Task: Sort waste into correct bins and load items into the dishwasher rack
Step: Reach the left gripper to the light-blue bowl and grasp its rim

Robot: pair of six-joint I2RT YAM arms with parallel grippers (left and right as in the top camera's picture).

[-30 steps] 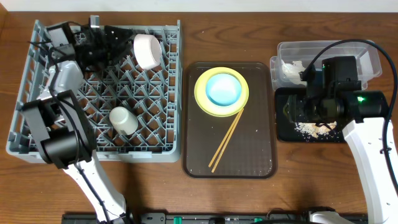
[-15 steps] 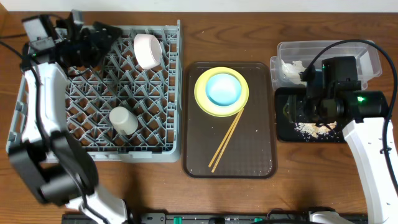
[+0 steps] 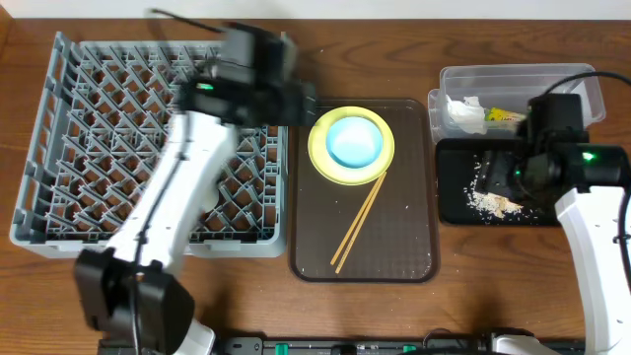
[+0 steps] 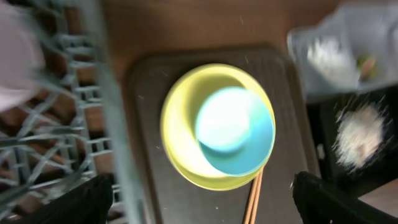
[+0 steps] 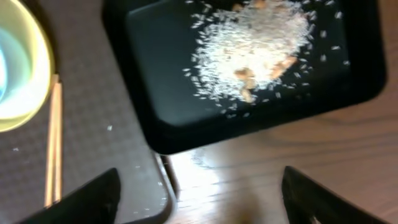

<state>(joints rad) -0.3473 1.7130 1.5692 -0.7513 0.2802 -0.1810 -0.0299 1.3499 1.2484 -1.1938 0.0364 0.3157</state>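
I keep moving my left gripper to the bowl's side [image 3: 374,162] near the chopsticks and close it there, because the light blue bowl's rim [image 3: 355,115] is free above the yellow plate.
The yellow plate [image 3: 323,163] holds the light blue bowl [image 3: 353,141] on the brown tray [image 3: 394,247]. The chopsticks [image 3: 359,224] lie below them. My left gripper [image 3: 299,99] is open and empty above the grey rack's [image 3: 89,138] right edge; in the left wrist view [image 4: 205,208] the plate [image 4: 180,130], bowl [image 4: 239,134] and chopsticks [image 4: 252,202] lie between its fingers. My arm hides the cup; a white blur [image 4: 18,56] shows in the rack. My right gripper [image 3: 525,174] is open above the black tray [image 3: 458,187] of rice scraps [image 3: 493,203]. Tissue [image 3: 463,113] and the wrapper [image 3: 505,116] lie in the clear tub [image 3: 552,81].
The right wrist view shows its fingers [image 5: 202,199] over bare wood between the black tray [image 5: 155,118] and the brown tray's corner [image 5: 112,168], with rice [image 5: 255,43] above and the chopsticks [image 5: 53,143] at left.
My left arm has swung from the rack's far left corner across the rack to its right edge by the brown tray. My right gripper shifted slightly right, uncovering the wrapper.
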